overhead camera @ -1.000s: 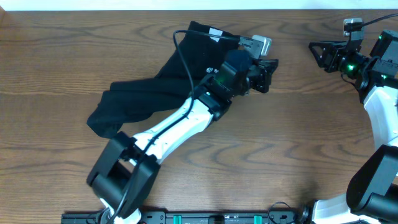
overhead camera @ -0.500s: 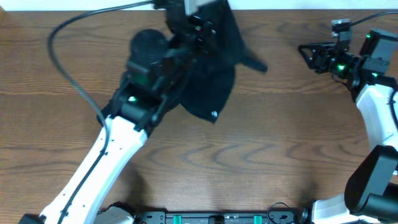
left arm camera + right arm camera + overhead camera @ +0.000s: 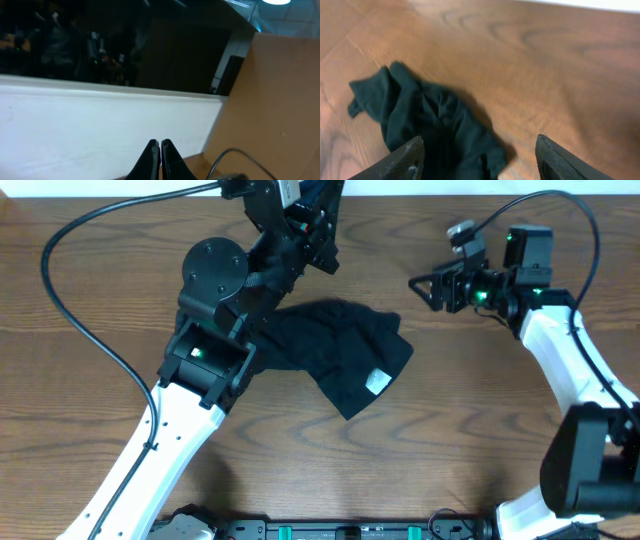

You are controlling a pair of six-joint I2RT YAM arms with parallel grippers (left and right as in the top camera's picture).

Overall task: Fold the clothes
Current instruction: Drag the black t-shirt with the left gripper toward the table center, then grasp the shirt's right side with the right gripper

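The left gripper's arm is hanging over the black shirt (image 3: 292, 340), so next the left gripper should swing out of the way and point down beside the shirt's covered end before the robot folds.
The black shirt (image 3: 325, 350) lies crumpled on the middle of the wooden table, with a small white patch (image 3: 377, 380) showing near its right corner. My left gripper (image 3: 318, 225) is raised above the table's far edge; in the left wrist view its jaws (image 3: 160, 144) are shut with nothing between them and point at the white wall. My right gripper (image 3: 425, 285) is open and empty, just right of the shirt. The right wrist view shows the shirt (image 3: 430, 125) on the table ahead of the open fingers (image 3: 480, 157).
The left arm's body (image 3: 215, 330) hangs over the shirt's left part and hides it. A black cable (image 3: 70, 290) loops over the left of the table. Bare wood table (image 3: 480, 430) lies in front of and to the right of the shirt.
The left gripper lifted the shirt up and back, and the shirt now lies on the table, out of the jaws. The right arm has moved left toward the shirt.
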